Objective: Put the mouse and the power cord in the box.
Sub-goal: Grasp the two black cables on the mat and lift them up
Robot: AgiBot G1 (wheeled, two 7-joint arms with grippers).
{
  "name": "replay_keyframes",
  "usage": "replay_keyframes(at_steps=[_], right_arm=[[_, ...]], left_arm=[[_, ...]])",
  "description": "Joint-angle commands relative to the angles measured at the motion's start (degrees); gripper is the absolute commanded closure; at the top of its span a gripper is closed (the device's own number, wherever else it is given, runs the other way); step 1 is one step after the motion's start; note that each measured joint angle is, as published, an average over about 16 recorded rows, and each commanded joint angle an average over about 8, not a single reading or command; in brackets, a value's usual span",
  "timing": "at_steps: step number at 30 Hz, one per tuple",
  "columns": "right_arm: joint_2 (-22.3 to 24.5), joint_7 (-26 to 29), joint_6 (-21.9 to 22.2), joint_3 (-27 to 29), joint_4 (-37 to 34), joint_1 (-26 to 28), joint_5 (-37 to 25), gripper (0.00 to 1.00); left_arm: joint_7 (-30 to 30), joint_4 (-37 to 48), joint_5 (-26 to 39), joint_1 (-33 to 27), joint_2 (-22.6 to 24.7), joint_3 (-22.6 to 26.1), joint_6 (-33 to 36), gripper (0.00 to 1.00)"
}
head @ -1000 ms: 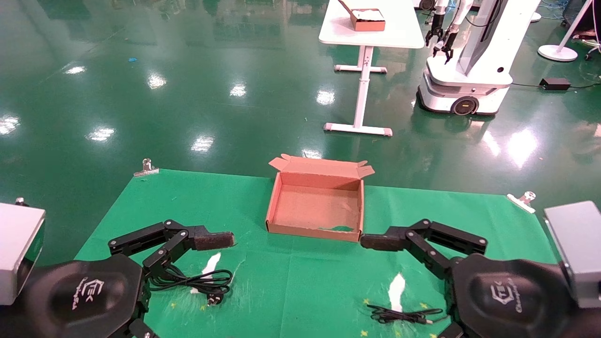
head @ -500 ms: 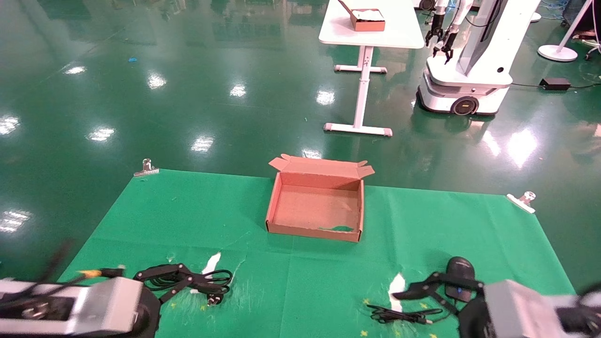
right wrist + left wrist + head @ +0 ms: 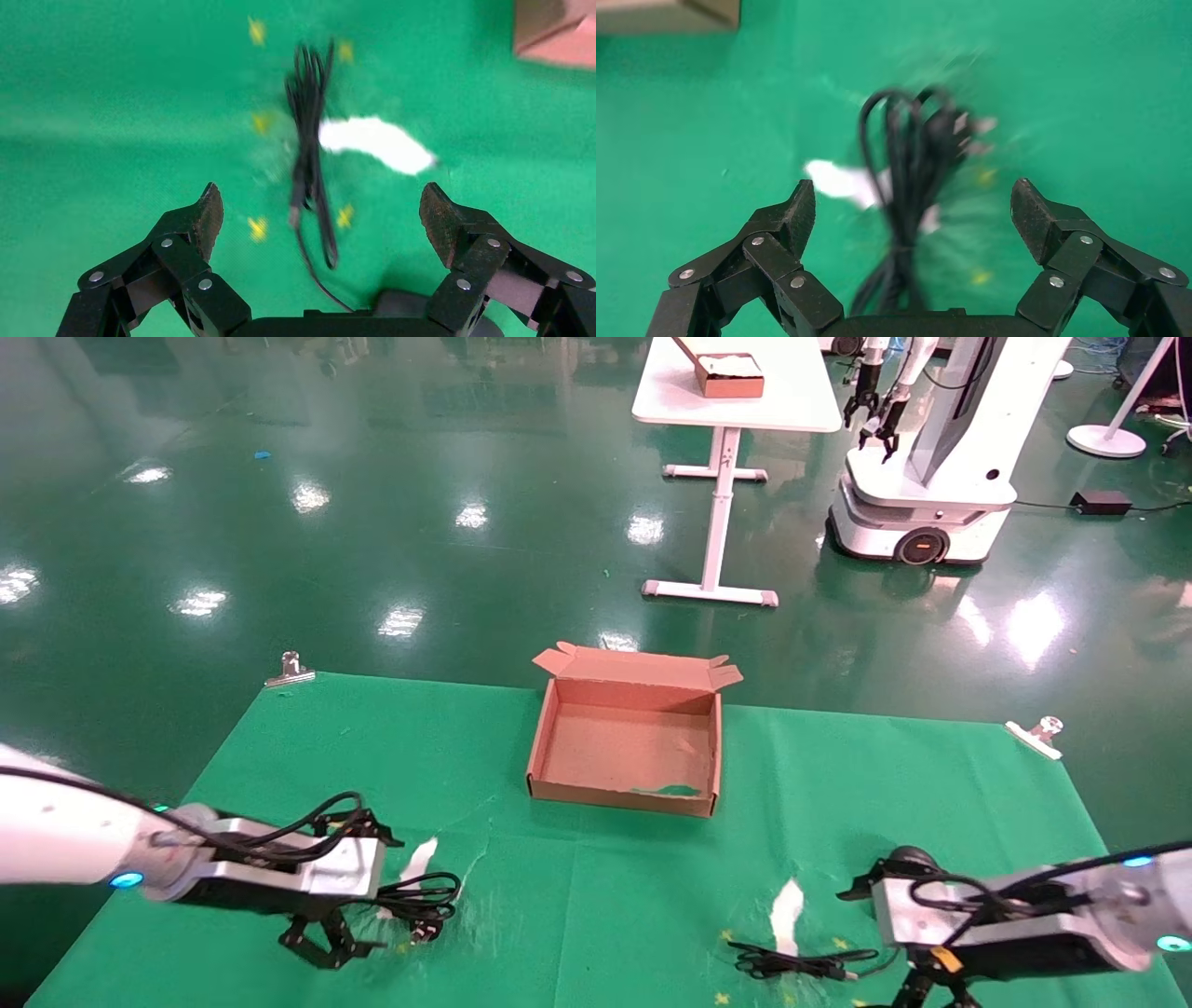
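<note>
My gripper will lift the power cord (image 3: 426,900), and the power cord will stay in one bundle with the plug close beside it, because the loops pinch together at a narrow waist (image 3: 902,248).
The open brown box (image 3: 626,790) stands at the far edge of the green cloth, midway along, and only its corner (image 3: 666,14) shows in the left wrist view. The bundled power cord (image 3: 414,899) lies front left. My left gripper (image 3: 328,941) hovers over this cord (image 3: 905,175), open (image 3: 912,203), with the cord between its spread fingers and untouched. The black mouse (image 3: 911,857) peeks out behind my right wrist, front right. Its thin cable (image 3: 801,963) lies coiled beside it. My right gripper (image 3: 320,203) is open above that cable (image 3: 309,154), the mouse (image 3: 404,303) just under its palm.
Ragged white tears (image 3: 419,859) (image 3: 787,913) and small yellow marks dot the cloth. Metal clips (image 3: 291,670) (image 3: 1038,733) hold its far corners. Beyond on the green floor stand a white table (image 3: 736,402) with a smaller box (image 3: 728,374) and another robot (image 3: 931,458).
Both arms have dropped from close before the camera down to the cloth. The left gripper now hangs over the power cord, the right over the mouse's cable.
</note>
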Motion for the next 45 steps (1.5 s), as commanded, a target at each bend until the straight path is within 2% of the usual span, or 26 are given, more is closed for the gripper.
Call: replay_keyframes(at_steps=[1,9,10,12,13,18,20,21,45], right_arm=[[-2.5,-3.4,1.9,-1.2,-4.8,1.5,-2.6,0.0],[-8.5,-12.1,4.9,-2.3,-16.5,4.0,-4.4,0.0],[-8.9,-12.9,5.2,-2.3,-17.5,4.2,-4.4,0.02],[-9.7,-14.4,5.6,-2.4,-19.2,4.6,-4.5,0.17],[-10.0,-15.1,5.8,-2.5,-20.0,4.7,-4.6,0.29],[-11.2,-17.5,6.4,-2.9,-22.8,5.6,-5.2,0.9],[-11.4,-17.8,6.6,-3.0,-23.5,5.9,-5.4,1.0],[-11.5,-17.9,6.6,-3.0,-23.7,5.9,-5.5,1.0],[-10.9,-17.4,6.3,-2.8,-22.3,5.5,-5.1,1.0]], left_arm=[[2.3,4.3,2.2,-1.2,2.3,0.9,-3.0,0.0],[8.9,14.3,3.6,-3.3,5.8,1.5,-7.1,0.0],[9.5,15.2,3.6,-3.4,6.0,1.5,-7.4,0.0],[10.9,16.7,3.5,-3.7,6.4,1.5,-8.0,0.02],[11.5,17.3,3.5,-3.8,6.6,1.5,-8.3,0.09],[13.9,19.7,3.9,-4.5,7.3,1.6,-9.3,0.72],[14.3,20.2,4.1,-4.7,7.5,1.7,-9.5,0.95],[14.4,20.4,4.2,-4.8,7.6,1.8,-9.6,1.0],[13.7,19.2,3.7,-4.4,7.2,1.6,-9.1,1.0]])
